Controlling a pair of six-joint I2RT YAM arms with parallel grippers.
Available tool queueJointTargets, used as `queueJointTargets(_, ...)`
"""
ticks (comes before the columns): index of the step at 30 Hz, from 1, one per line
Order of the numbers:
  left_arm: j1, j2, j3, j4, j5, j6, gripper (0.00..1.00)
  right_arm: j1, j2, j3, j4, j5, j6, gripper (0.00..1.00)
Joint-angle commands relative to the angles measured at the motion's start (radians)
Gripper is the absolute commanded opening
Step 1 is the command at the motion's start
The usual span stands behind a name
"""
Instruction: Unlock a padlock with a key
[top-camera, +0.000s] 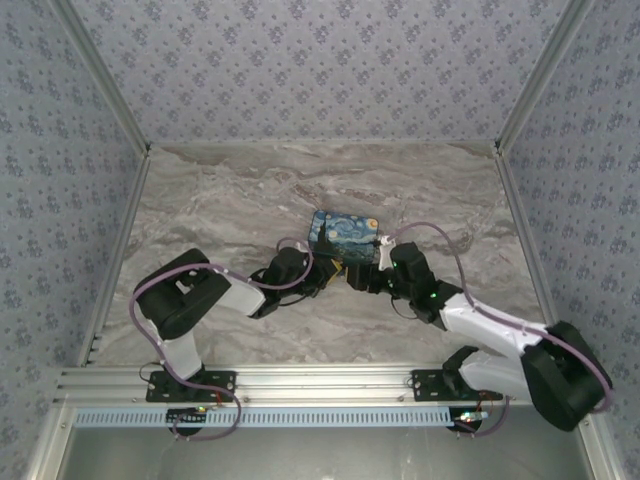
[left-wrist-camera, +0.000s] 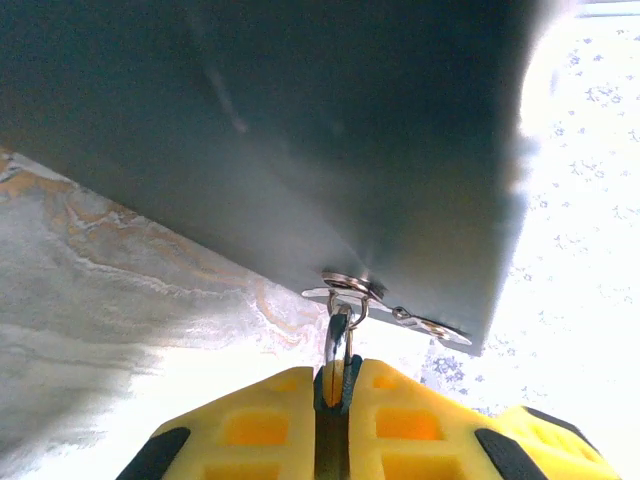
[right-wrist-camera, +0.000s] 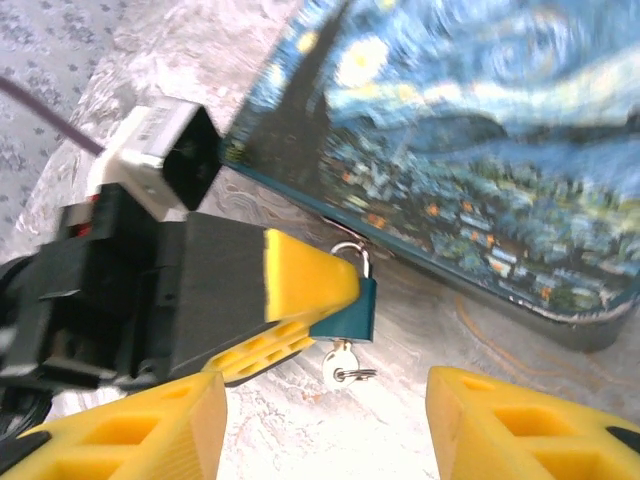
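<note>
I should roll my right gripper and pinch the key's flat sides (right-wrist-camera: 337, 373) before turning the key, since the key's flat side (right-wrist-camera: 340, 364) lies broadside across that gripper's open fingers.
The blue padlock (right-wrist-camera: 353, 303) hangs by its silvery shackle (left-wrist-camera: 338, 335) from the metal hasp (left-wrist-camera: 350, 288) of the starry-night box (right-wrist-camera: 480, 150). My left gripper (right-wrist-camera: 335, 310) is shut on the padlock's body, its yellow fingers (left-wrist-camera: 270, 420) pressed together on it. A small silver key (right-wrist-camera: 338, 362) with a ring sticks out of the padlock's underside. My right gripper (right-wrist-camera: 325, 385) stands open just in front of the key, one yellow finger on each side, touching nothing. From above, both grippers meet at the box's (top-camera: 343, 232) near side.
The box stands mid-table on the marble top (top-camera: 240, 200). Patterned walls (top-camera: 60, 180) close in the left, right and back. Both arms' elbows (top-camera: 190, 295) are raised and bowed out to the sides.
</note>
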Motion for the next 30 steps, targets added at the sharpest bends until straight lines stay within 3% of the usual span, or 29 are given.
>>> queueJointTargets(1,0.013,-0.05,0.036,-0.092,0.019,-0.016,0.0,0.073,-0.123,-0.015,-0.096,0.165,-0.258,0.58)
queueJointTargets(8,0.036,-0.109,0.05,-0.198,0.038,-0.096,0.0,0.293,-0.299,-0.089,-0.053,0.396,-0.781,0.63)
queueJointTargets(13,0.046,-0.136,0.09,-0.309,0.077,-0.162,0.0,0.391,-0.261,-0.106,-0.001,0.59,-0.981,0.62)
queueJointTargets(20,0.046,-0.138,0.132,-0.38,0.123,-0.233,0.0,0.439,-0.102,-0.12,0.103,0.71,-1.122,0.58)
queueJointTargets(30,0.046,-0.157,0.141,-0.43,0.146,-0.255,0.0,0.421,0.083,-0.113,0.249,0.656,-1.184,0.51)
